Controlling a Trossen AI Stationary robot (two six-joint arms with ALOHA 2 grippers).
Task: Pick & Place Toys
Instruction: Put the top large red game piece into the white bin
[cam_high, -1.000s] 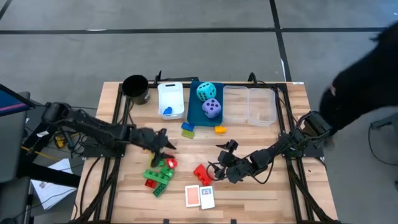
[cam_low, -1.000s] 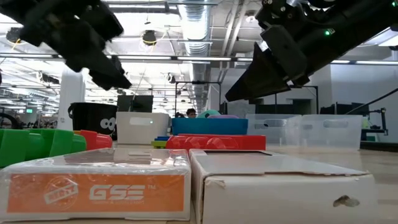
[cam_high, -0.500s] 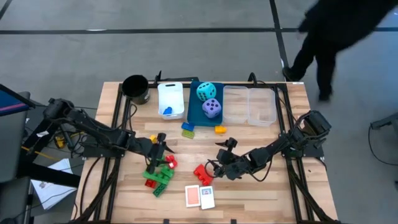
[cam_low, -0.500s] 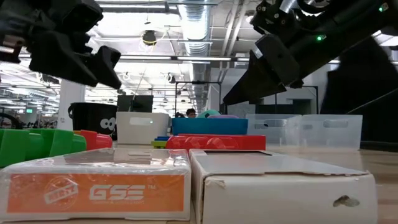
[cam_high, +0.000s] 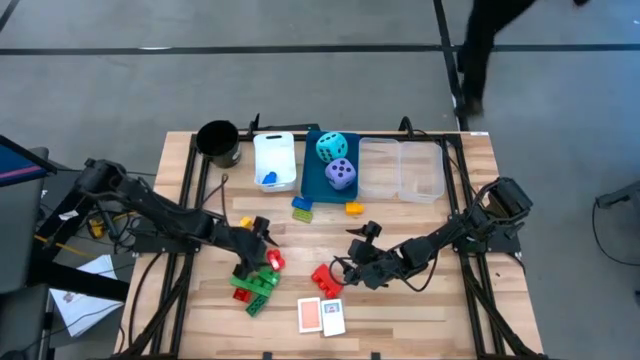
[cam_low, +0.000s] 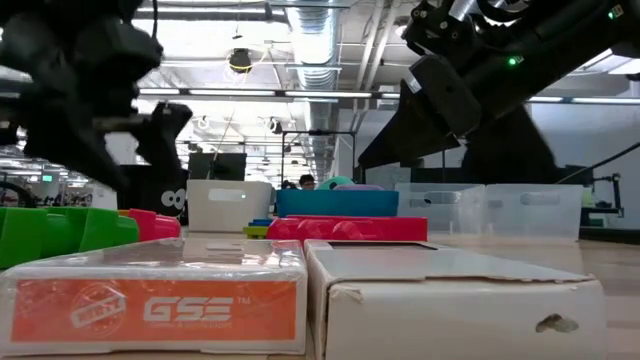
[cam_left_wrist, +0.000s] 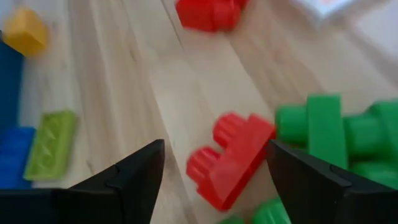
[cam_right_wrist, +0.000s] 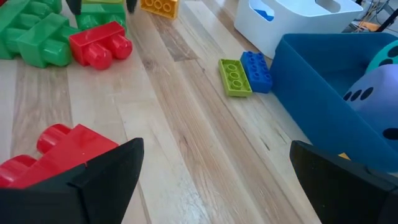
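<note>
My left gripper carries on going down until both fingers close on the small red brick, which lies between its open fingers with its studs toward one finger.
My left gripper is open, low over a small red brick that lies beside a pile of green bricks. In the left wrist view the red brick lies between the two fingers without touching them. My right gripper is open above the table, beside a larger red brick, which shows by one finger in the right wrist view. A cyan die and a purple die sit in the blue bin. Two boxes of cards lie flat near the front edge.
At the back stand a black cup, a white bin and two clear bins. A blue and green brick pair, an orange brick and a yellow brick lie before the bins.
My left gripper has gone toward the table's near edge and down, from beside the small red brick to right over it and the green pile. A person beyond the table's far edge has walked on.
</note>
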